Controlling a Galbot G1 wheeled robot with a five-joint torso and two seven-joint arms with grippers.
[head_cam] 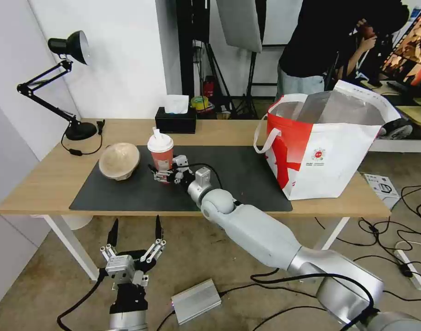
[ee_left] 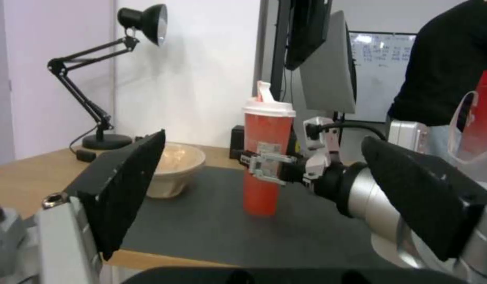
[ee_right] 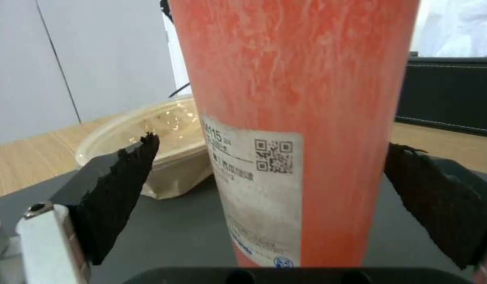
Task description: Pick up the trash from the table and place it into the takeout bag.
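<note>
Pale streaks stick to the cup's see-through side. The cup's lower half will bend inward between the fingers when I grip and lift the cup.
The tall red cup (head_cam: 160, 155) with a white lid stands upright on the dark grey mat (head_cam: 127, 193) of the table (head_cam: 40, 179). My right gripper (head_cam: 163, 176) is open around the cup's lower half; in the right wrist view the cup (ee_right: 296, 118) sits between the pads (ee_right: 117, 189), one pad at its side and a small gap at the other. A tan domed bowl (head_cam: 119, 160) lies left of the cup. The takeout bag (head_cam: 330, 156) stands open on the table's right end. My left gripper (head_cam: 135, 219) hangs open in front of the table's front edge.
A black desk lamp (head_cam: 67, 46) stands at the back left and a black tissue box (head_cam: 175, 120) behind the cup. Cables and a silver box (head_cam: 196, 301) lie on the floor. A person stands behind the bag.
</note>
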